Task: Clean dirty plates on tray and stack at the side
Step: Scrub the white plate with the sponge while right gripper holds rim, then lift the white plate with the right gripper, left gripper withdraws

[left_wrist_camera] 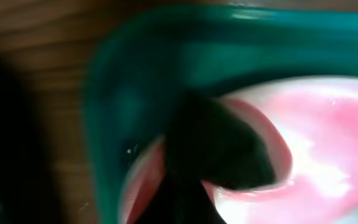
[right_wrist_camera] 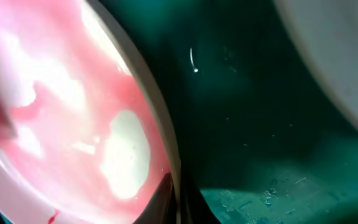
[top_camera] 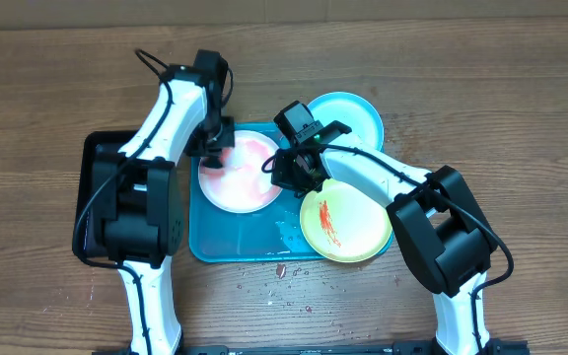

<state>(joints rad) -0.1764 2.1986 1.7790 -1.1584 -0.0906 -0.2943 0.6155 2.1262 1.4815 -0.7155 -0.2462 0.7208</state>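
Note:
Pink liquid lies in a pool across the white plate's centre (top_camera: 241,179), so the robot's right gripper needs to raise the plate's rim and pour the liquid onto the teal tray (top_camera: 233,237) before it stacks the plate.
The cream/pink plate (top_camera: 240,176) lies on the left of the teal tray (top_camera: 227,247), its white centre smeared pink all over. My right gripper (top_camera: 289,174) is shut on its right rim, one finger on each side of the rim (right_wrist_camera: 178,193). My left gripper (top_camera: 213,150) is down on the plate's back-left rim (left_wrist_camera: 272,134). Its fingers hold a pink sponge with a dark green scouring side. The yellow-green plate (top_camera: 345,225), with a red smear, overlaps the tray's right edge. The light blue plate (top_camera: 351,116) lies at the back right.
A black tray (top_camera: 92,163) lies left of the teal tray, under the left arm. Small red specks (top_camera: 276,276) dot the wooden table in front of the teal tray. The teal tray floor is wet next to the yellow-green plate (right_wrist_camera: 272,193).

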